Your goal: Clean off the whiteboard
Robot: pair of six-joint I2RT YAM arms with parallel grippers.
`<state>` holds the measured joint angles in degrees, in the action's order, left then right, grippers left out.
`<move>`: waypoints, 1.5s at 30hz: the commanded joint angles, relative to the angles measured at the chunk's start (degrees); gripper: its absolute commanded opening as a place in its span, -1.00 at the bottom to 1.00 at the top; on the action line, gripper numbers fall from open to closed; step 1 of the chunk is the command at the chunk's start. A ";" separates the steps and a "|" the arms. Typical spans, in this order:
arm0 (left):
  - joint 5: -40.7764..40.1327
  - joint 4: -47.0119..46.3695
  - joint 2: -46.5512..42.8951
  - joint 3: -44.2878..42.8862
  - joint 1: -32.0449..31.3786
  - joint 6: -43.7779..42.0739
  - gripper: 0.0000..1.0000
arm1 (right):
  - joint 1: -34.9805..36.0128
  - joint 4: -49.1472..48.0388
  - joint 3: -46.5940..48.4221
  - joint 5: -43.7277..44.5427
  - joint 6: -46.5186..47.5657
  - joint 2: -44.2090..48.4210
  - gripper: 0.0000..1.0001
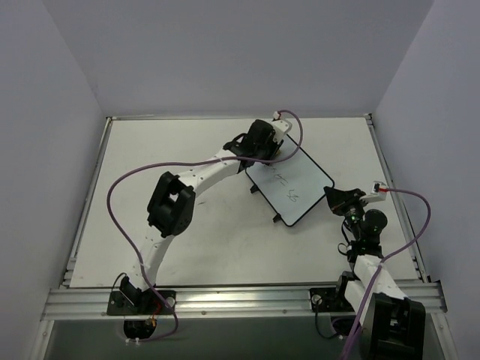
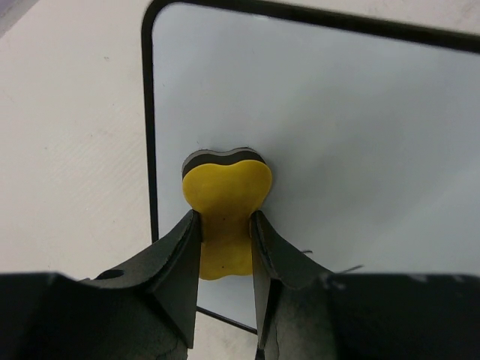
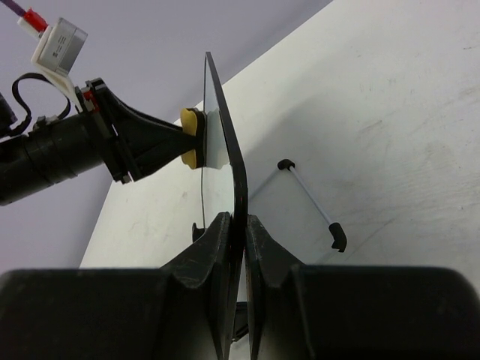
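The sponge is near the whiteboard's far edge (image 2: 151,165) and there are dark scribbles toward the whiteboard's near corner, so next my left gripper sweeps back over the scribbles (image 1: 292,196).
The whiteboard (image 1: 292,184) stands tilted at the middle right of the table, with dark scribbles (image 1: 287,189) on its face. My right gripper (image 3: 240,229) is shut on the whiteboard's black edge (image 3: 238,191); it also shows in the top view (image 1: 335,199). My left gripper (image 2: 225,229) is shut on a yellow bone-shaped sponge (image 2: 225,191) and presses it against the board face (image 2: 337,127) near the board's corner. In the top view the left gripper (image 1: 268,154) is at the board's far corner. In the right wrist view the sponge (image 3: 191,139) touches the board.
A thin white rod with black end caps (image 3: 311,202) lies on the table beyond the board. Grey walls close in the table on three sides. A metal rail (image 1: 240,300) runs along the near edge. Purple cables (image 1: 127,180) loop above both arms.
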<state>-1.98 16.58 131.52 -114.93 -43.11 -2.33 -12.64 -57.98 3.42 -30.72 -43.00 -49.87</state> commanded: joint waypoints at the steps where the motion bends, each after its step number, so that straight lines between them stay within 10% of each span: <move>1: 1.97 -4.70 -4.60 7.34 -2.41 1.44 -0.95 | 0.95 -1.17 1.85 0.05 3.19 0.12 -1.00; 25: 3.66 -32.65 -12.34 35.30 -18.58 8.39 -0.95 | 3.15 -1.35 1.41 1.72 3.01 0.21 -1.00; 45: -7.51 -39.87 -12.17 45.77 -10.42 18.85 -0.95 | 3.77 -0.65 1.33 2.33 3.28 0.91 -1.00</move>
<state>-3.84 -28.58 116.25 -70.41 -56.99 16.08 -10.39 -55.09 3.42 -24.73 -40.69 -49.91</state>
